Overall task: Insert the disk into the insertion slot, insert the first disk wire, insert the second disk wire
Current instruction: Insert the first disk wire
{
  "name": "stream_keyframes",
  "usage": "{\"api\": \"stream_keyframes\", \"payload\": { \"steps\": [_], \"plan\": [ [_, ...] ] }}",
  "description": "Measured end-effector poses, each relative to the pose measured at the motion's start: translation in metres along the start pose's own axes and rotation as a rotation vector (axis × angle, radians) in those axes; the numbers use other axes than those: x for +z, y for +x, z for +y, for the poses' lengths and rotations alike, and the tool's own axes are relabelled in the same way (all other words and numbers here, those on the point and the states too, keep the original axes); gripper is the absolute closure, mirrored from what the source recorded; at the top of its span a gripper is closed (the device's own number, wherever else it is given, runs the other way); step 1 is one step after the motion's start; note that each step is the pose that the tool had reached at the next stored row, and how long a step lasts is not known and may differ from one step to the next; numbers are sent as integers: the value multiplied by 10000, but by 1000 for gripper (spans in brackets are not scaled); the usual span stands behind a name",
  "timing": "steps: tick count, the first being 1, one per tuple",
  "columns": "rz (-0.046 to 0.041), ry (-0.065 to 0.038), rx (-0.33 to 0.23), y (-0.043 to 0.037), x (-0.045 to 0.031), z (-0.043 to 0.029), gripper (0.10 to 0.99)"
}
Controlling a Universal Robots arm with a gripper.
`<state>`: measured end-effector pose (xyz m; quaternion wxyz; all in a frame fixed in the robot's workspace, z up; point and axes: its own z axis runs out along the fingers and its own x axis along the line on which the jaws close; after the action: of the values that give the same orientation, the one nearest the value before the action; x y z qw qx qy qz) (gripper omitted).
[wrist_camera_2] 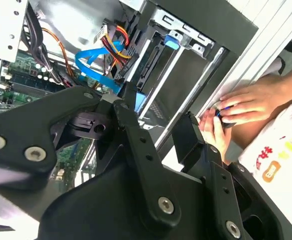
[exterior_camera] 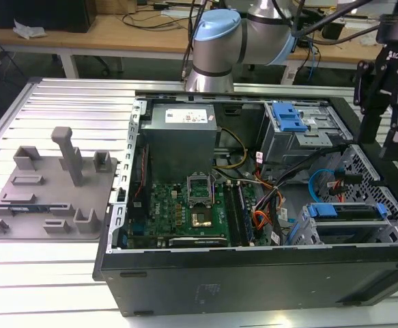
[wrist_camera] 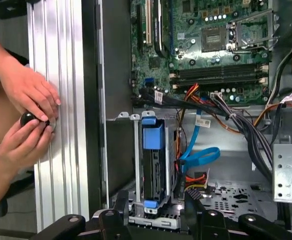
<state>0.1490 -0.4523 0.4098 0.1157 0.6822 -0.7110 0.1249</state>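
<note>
The red-yellow-black wire bundle [wrist_camera: 196, 182] curves loosely [wrist_camera: 180, 167] next to the disk, so I expect it to bend and get to the disk's end when I carry the bundle's wire end.
The disk [exterior_camera: 345, 212] lies inside the insertion slot [exterior_camera: 306, 236], a perforated metal cage at the open PC case's near corner on the exterior view's right. Its blue carrier frame [wrist_camera: 153, 137] shows in the first wrist view between the cage's metal rails [wrist_camera: 136, 165]. My gripper [exterior_camera: 381, 149] hangs open above that corner, holding nothing. Its black fingers [wrist_camera: 121, 202] flank the disk's end from above. A looped blue wire [wrist_camera: 198, 157] and a red-yellow-black wire bundle [wrist_camera: 196, 177] lie right beside the disk. Whether either is plugged in I cannot tell.
A person's hands [wrist_camera: 28, 115] hold a small black object on the aluminium table rail [wrist_camera: 60, 100] just outside the case wall. The case holds a motherboard [exterior_camera: 192, 208], a grey power supply [exterior_camera: 181, 133] and a taller bay with a blue latch [exterior_camera: 287, 117]. A grey fixture tray [exterior_camera: 48, 188] sits at the exterior view's left.
</note>
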Motion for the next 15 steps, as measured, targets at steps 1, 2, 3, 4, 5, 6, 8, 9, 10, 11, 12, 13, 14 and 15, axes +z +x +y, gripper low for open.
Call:
{"api": "stream_keyframes", "payload": {
  "steps": [1, 2, 3, 4, 5, 6, 8, 9, 10, 11, 12, 13, 14, 15],
  "plan": [
    [8, -43, 126, -2, 7, 0, 525],
    [18, -91, 265, -5, 14, 0, 525],
    [27, -135, 393, -7, 21, 0, 525],
    [47, -196, 569, -11, 32, 1, 525],
    [84, -207, 608, -15, 37, 2, 525],
    [165, -205, 619, -27, 41, 2, 525],
    [382, -189, 622, -65, 47, -6, 525],
    [471, -182, 621, -83, 49, -10, 525],
    [568, -176, 622, -107, 61, -13, 525],
    [604, -173, 622, -116, 71, -15, 525],
    [625, -172, 622, -122, 83, -19, 525],
    [639, -171, 622, -130, 101, -26, 525],
    [645, -170, 622, -136, 117, -34, 525],
    [649, -169, 623, -141, 130, -41, 525]
  ]
}}
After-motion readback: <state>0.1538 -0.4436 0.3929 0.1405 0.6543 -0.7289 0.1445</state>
